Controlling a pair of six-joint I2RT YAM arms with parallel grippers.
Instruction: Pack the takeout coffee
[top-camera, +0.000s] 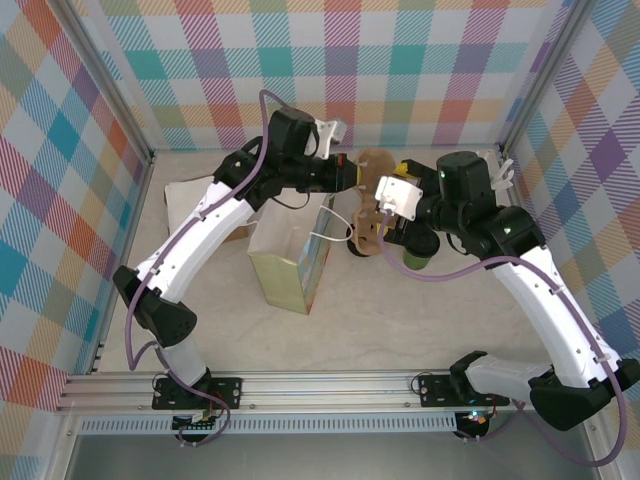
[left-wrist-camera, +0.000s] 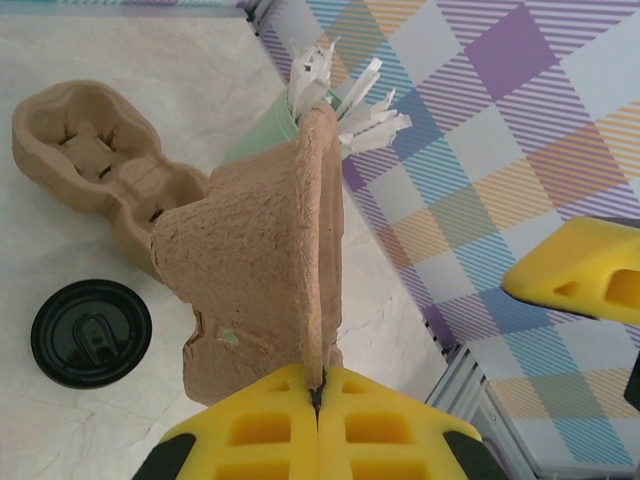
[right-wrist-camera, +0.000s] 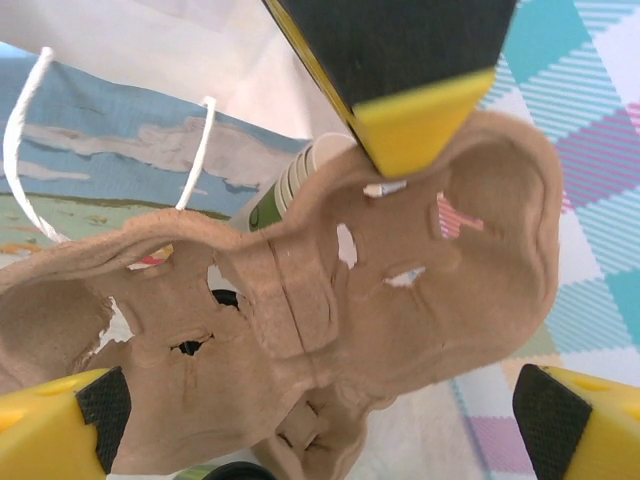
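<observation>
I should take the carrier's middle ridge with my right gripper, because my left gripper holds the carrier by one cup hole's rim. This will free my left gripper for the paper bag.
My left gripper is shut on the edge of a brown pulp cup carrier and holds it up on edge near the back wall. In the right wrist view this carrier hangs close in front, with the left gripper's yellow fingertip on its top rim. My right gripper is open, its pads wide apart at either side of the carrier and gripping nothing. The round black lid lies flat on the table. A green paper cup stands partly hidden under my right arm.
A second pulp carrier lies on the table past the lid. The mint-green pot of white sticks stands behind the held carrier. A paper bag with white handles stands mid-table, and a stack of cream-rimmed cups shows beside it.
</observation>
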